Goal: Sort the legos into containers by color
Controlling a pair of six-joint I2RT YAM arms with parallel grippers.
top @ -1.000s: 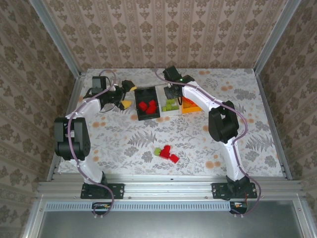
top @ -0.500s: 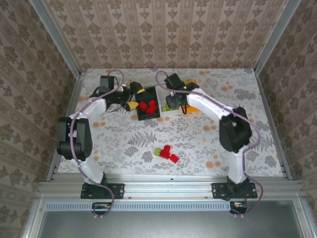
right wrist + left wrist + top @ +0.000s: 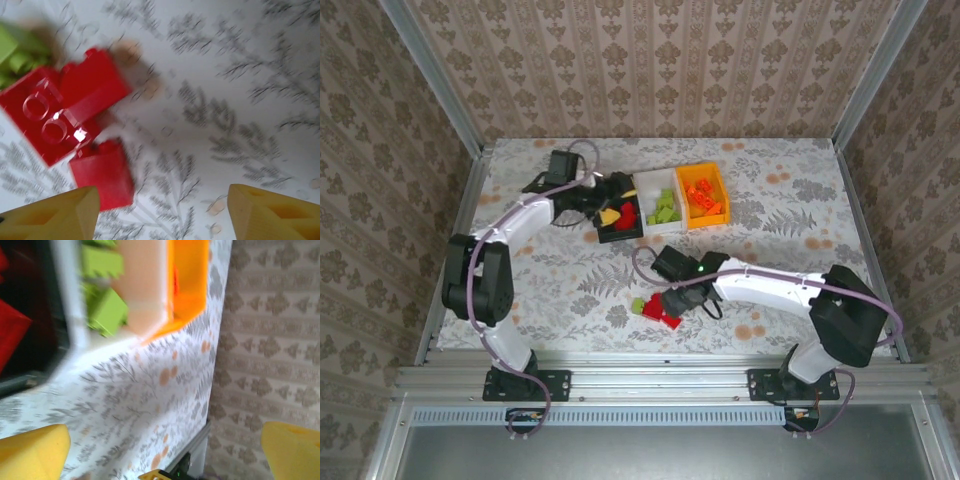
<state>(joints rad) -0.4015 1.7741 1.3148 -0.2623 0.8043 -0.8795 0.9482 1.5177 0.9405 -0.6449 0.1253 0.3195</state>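
Observation:
My empty left gripper is in the way of the black bin (image 3: pixel 621 217), so it should move back to the bin's outer side (image 3: pixel 574 213) before my right gripper brings a red lego there.
Three joined bins stand at the back: black (image 3: pixel 603 236), white (image 3: pixel 645 181) and orange (image 3: pixel 701 173). Red legos (image 3: pixel 628 215) lie in the black bin, lime green ones (image 3: pixel 665 208) in the white, orange ones (image 3: pixel 700 196) in the orange. My left gripper (image 3: pixel 619 204) hangs open and empty over the black bin; its wrist view shows the green legos (image 3: pixel 102 310) and the orange bin (image 3: pixel 187 285). My right gripper (image 3: pixel 672 298) is open just above three loose red legos (image 3: pixel 65 110) (image 3: pixel 102 175) and a green one (image 3: pixel 15 55) on the table.
The loose legos (image 3: pixel 655 310) lie in the front middle of the patterned table (image 3: pixel 570 270). Metal rails edge the table at left (image 3: pixel 460 220) and right (image 3: pixel 865 240). Wallpapered walls close in three sides.
My right arm has swung from the bins down to the loose legos at the front. My left gripper has moved right, from beside the black bin to above it.

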